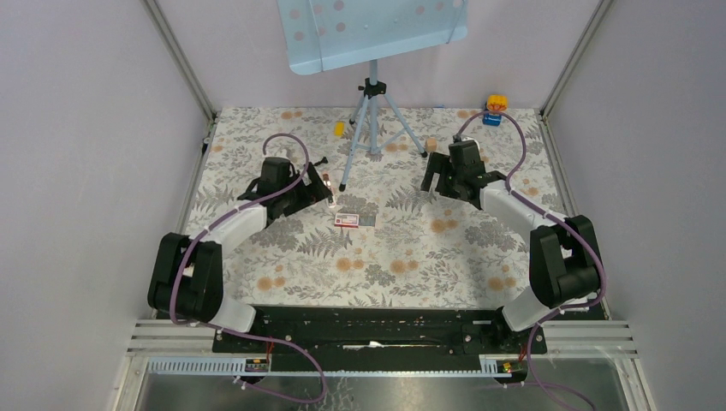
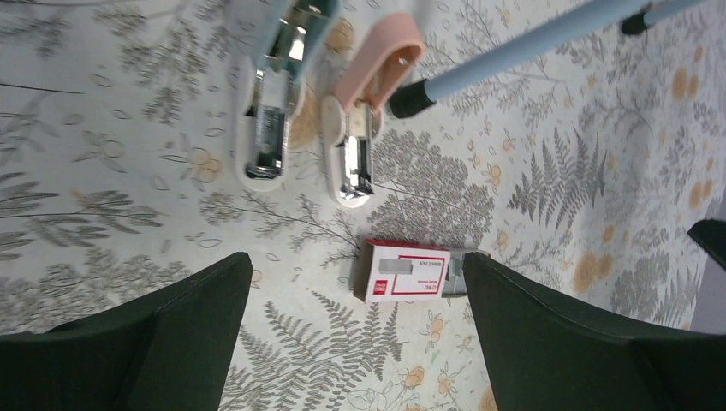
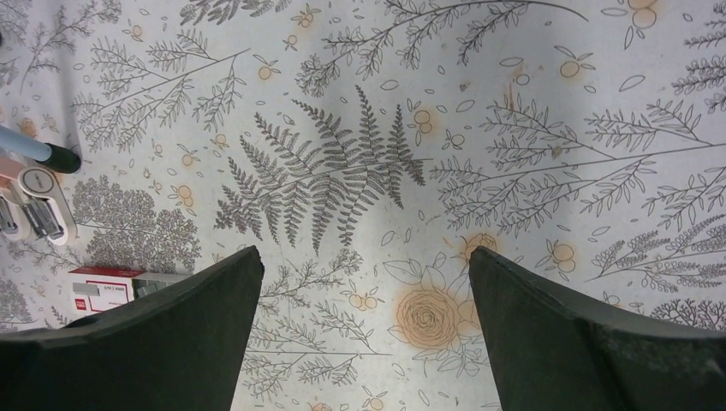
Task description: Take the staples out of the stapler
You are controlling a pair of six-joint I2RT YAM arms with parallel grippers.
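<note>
The grey tray sticks out of the red-and-white box, so my right gripper should push it in while my left gripper braces the box's other end.
The stapler lies on the floral cloth with its pink cover at the far end and its white base with a shiny metal rail pointing toward the camera. It also shows as a small stapler and at the left edge as the stapler. I cannot make out the staples apart from that rail. My left gripper hovers open just short of the stapler, with nothing between its fingers. My right gripper is open over bare cloth, well right of the stapler, and shows as the right gripper.
A pale blue stapler lies beside the pink one. A red-and-white box with its grey tray slid out at its end lies on the cloth beyond the left fingers. A tripod leg ends by the stapler. The tripod holds a blue board. A yellow-and-blue toy sits at the back right.
</note>
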